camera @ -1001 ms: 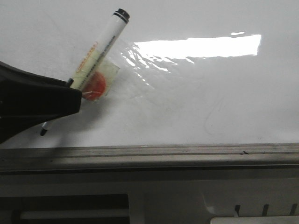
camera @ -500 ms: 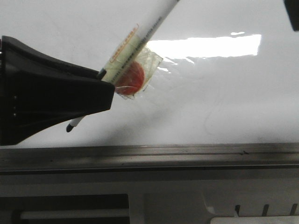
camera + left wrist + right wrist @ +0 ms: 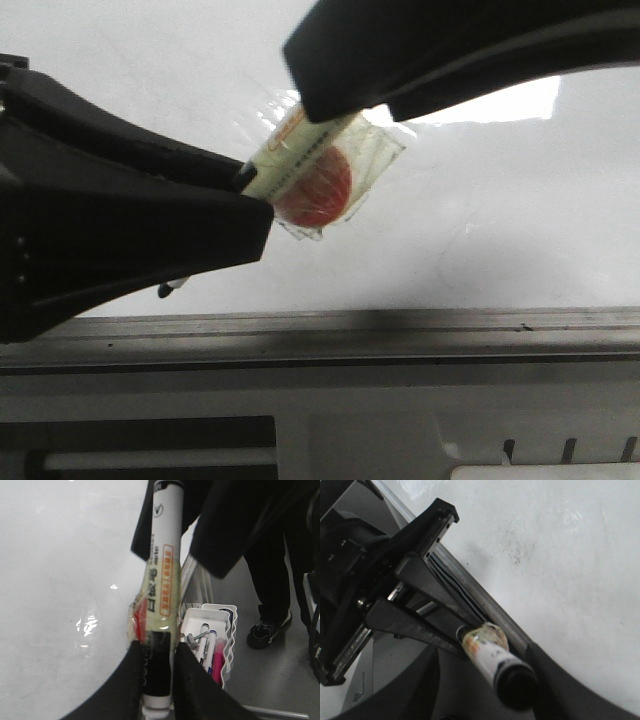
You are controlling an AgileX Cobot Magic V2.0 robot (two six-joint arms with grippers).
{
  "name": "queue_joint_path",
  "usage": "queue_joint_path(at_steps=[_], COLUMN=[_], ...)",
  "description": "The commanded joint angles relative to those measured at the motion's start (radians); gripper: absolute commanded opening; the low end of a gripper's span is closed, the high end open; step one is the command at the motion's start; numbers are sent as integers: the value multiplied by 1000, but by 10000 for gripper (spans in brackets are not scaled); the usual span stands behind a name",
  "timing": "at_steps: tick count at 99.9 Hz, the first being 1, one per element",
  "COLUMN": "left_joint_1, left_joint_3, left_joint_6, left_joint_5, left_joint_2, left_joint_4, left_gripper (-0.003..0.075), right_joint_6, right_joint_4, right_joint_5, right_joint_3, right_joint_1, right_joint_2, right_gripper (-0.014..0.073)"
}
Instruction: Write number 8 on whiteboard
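Note:
The marker's black band (image 3: 158, 656) is clamped in my left gripper close to the marker's tip. My right gripper should take hold of the marker's upper body (image 3: 166, 526) before my left gripper opens and moves away.
The whiteboard (image 3: 500, 220) is glossy white with glare and faint smudges; no number 8 shows on it. My left gripper (image 3: 252, 195) is shut on a white marker (image 3: 290, 155) wrapped in clear tape with a red disc (image 3: 315, 190). It holds the marker slanted above the board with the tip (image 3: 165, 290) low and to the left. In the left wrist view the left gripper (image 3: 157, 652) clamps the marker's black band. My right gripper (image 3: 335, 105) reaches in from the upper right. It is open, its fingers on either side of the marker's barrel (image 3: 517, 685).
A grey metal rail (image 3: 400, 335) runs along the board's near edge. A white tray (image 3: 227, 630) with spare markers sits off the board. A person's legs and shoe (image 3: 270, 625) stand beside it.
My left gripper moved right with the marker. My right gripper came in from the upper right and now straddles the marker's barrel.

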Motion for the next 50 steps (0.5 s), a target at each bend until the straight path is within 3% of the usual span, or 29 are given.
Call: queue_joint_path(at_steps=[1,11,27,32,40,50], left_joint_1=[-8,-8,-8,-8,-8,-8], left_joint_3=[-29,-29,-29,-29,-29,-29], left_joint_6=[-12,-12,-23,-23,-23,-43], left_joint_5=[-92,-92,-80,-78,-77,-65], left_joint_2=[-13,-13,-13,-13,-13,-13], left_joint_4=[-18,-18,-31,-31,-31,-31], left_gripper=[-20,-20,-6,41,190,318], right_joint_6=[-6,-1,-1,-1,-1,-1], right_joint_4=[12,22,40,40,40,40], right_joint_5=[-119,-118,-113,-117,-119,-119], right_joint_3=[-36,-36,-36,-36,-36,-36], right_joint_1=[12,12,12,12,12,12], right_joint_2=[19,36,40,40,40,40], right_gripper=[316,217,-48,-69,-70,-70])
